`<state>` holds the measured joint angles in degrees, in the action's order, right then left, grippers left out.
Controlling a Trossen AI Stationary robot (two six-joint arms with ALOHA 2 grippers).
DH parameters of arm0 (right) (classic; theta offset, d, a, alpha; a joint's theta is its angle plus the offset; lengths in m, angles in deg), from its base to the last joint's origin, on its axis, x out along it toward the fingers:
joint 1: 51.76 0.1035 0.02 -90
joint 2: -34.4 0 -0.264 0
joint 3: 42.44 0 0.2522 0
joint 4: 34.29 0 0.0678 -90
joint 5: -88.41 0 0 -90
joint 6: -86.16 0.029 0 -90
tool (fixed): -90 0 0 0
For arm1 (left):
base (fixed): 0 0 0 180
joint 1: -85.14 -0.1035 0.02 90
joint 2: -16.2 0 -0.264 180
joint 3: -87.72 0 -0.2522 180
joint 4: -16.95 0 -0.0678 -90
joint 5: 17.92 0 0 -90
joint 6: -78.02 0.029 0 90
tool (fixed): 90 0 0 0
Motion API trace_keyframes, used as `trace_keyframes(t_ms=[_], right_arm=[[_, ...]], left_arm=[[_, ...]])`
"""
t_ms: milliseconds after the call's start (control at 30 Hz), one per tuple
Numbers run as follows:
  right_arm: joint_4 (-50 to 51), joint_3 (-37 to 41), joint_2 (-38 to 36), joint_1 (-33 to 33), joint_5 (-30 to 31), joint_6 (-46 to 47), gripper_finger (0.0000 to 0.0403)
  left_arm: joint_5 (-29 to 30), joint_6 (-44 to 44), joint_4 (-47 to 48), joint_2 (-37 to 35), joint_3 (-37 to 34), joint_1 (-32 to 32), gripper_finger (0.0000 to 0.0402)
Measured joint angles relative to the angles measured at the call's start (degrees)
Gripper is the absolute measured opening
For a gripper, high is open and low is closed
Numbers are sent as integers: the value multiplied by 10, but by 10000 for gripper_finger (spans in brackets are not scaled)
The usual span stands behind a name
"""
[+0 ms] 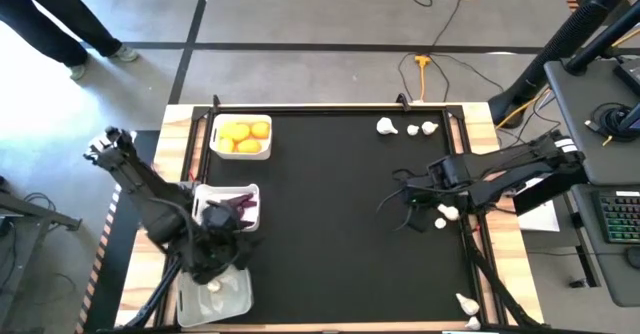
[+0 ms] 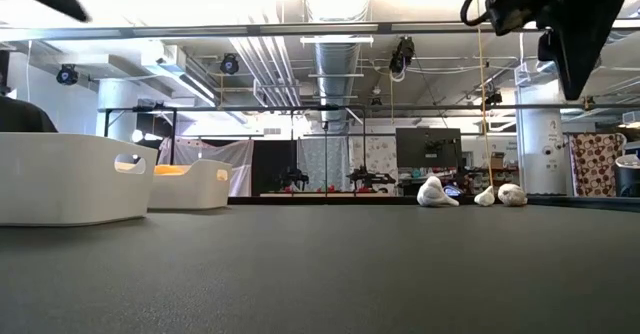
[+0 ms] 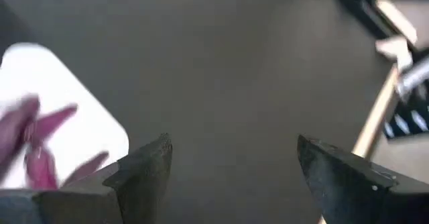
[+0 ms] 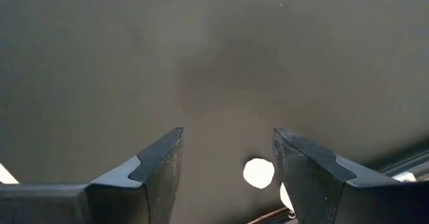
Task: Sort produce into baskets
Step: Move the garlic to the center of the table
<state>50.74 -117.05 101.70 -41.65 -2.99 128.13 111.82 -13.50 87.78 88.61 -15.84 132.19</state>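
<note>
I should first use my right gripper to bring the white bulb beside it to the mat's middle, because the bulb is too far away for my left gripper to reach.
My left gripper is open and empty, over the near left of the mat beside the white basket of dark purple pieces; in its wrist view those pieces show blurred. A second white basket at the far left holds yellow-orange fruits. A clear tray at the near left holds one white bulb. My right gripper is open and empty above the mat at the right. In its wrist view a white bulb lies on the mat below the fingers.
Three white bulbs lie at the mat's far right; they also show in the low view. More bulbs lie by my right arm, and two lie at the near right corner. The mat's middle is bare. A person's legs show beyond the far left.
</note>
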Motion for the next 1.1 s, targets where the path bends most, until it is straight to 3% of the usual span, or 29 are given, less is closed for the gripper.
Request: trace_keyframes(t_ms=[100, 267, 667, 900, 1100], right_arm=[[1, -5, 2, 0, 14, 1, 219], [3, -5, 2, 0, 14, 22, 219], [3, -5, 3, 0, 14, 50, 219], [2, 2, 18, 0, 18, 59, 219], [4, 30, 19, 14, 20, 143, 219]], left_arm=[[11, 60, -32, 19, 5, -33, 301], [-48, 188, -51, 55, 38, -61, 301], [-47, 188, 155, 86, 135, -65, 301], [-47, 188, 154, 86, 134, -65, 301], [-47, 188, 154, 83, 133, -65, 301]])
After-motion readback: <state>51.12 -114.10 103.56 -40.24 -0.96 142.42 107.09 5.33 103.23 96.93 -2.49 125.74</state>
